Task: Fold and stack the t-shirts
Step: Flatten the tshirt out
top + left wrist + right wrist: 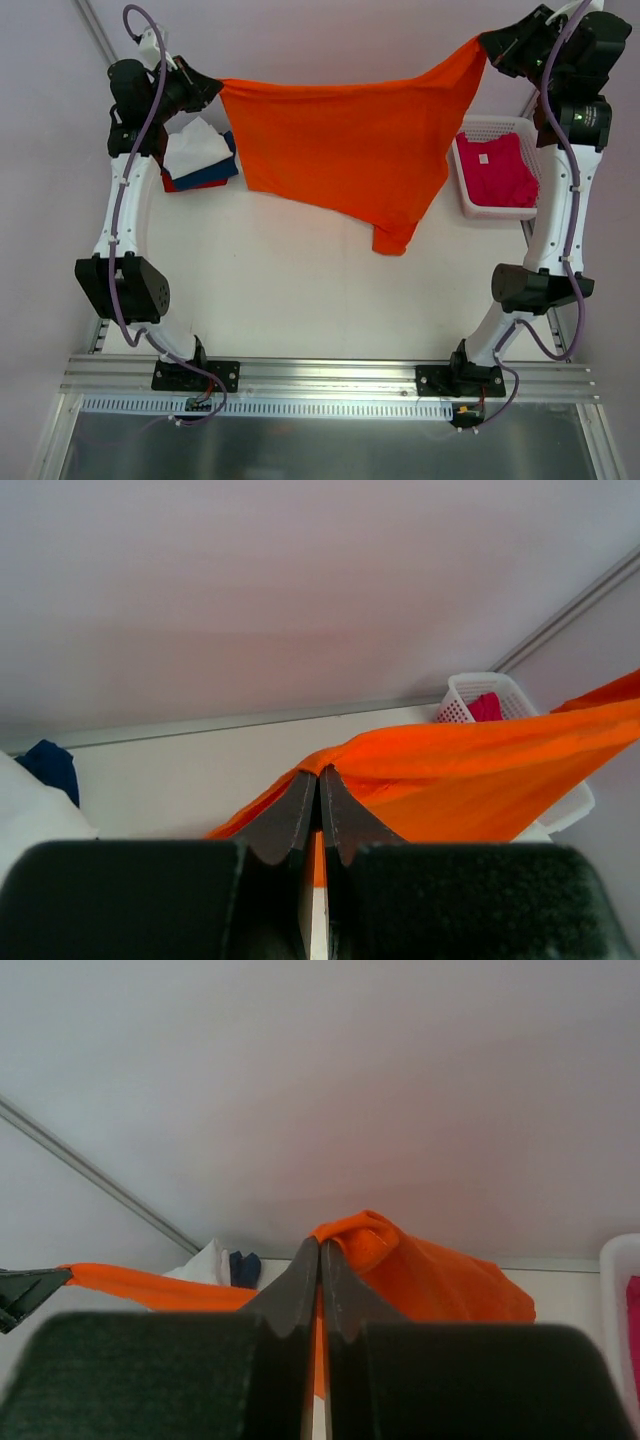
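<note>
The orange t-shirt hangs taut point(345, 97) while my right gripper is out by the basket, so I should move that t-shirt corner point(470, 62) inward, then raise the t-shirt and swing it down.
The bright orange t-shirt point(345, 150) hangs stretched in the air across the far part of the table, one sleeve drooping at its lower right. My left gripper point(214, 88) is shut on its left corner, and the cloth shows in the left wrist view point(480, 780). My right gripper point(484, 42) is shut on its right corner, held higher, with bunched cloth at the tips point(400, 1260). The magenta-pink t-shirt point(496, 170) with a white label lies in the basket. Folded white point(192, 148), navy point(212, 172) and red shirts are stacked at the far left.
The white mesh basket point(466, 200) stands at the far right beside the right arm. The stack sits just under the left arm's wrist. The white table point(300, 290) lies below the hanging shirt. A wall rises behind.
</note>
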Robot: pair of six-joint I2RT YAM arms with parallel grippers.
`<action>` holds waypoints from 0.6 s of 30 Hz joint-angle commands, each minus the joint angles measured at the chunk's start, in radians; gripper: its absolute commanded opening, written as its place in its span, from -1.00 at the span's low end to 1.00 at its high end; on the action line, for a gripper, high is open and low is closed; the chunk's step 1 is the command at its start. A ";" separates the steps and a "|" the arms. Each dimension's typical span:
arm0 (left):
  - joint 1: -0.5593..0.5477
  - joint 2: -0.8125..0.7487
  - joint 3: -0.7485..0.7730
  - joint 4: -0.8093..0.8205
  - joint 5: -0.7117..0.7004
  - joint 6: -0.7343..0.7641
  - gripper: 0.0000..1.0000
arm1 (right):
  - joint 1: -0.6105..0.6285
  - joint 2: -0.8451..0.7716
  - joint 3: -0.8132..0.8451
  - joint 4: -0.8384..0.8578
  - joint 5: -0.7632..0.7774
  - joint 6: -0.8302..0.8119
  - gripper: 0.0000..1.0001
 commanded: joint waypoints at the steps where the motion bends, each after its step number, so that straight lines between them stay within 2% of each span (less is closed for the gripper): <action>1: 0.044 0.029 0.070 0.101 0.078 -0.055 -1.00 | 0.030 -0.078 0.002 0.050 0.053 -0.076 -0.99; 9: 0.075 0.151 0.105 0.138 0.110 -0.083 -1.00 | 0.174 -0.242 -0.118 0.091 0.182 -0.322 -0.99; 13: 0.076 0.193 0.110 0.156 0.129 -0.093 -1.00 | 0.252 -0.342 -0.276 0.225 0.272 -0.451 -0.99; 18: 0.076 0.213 0.078 0.197 0.138 -0.109 -1.00 | 0.257 -0.284 -0.296 0.308 0.352 -0.533 -0.99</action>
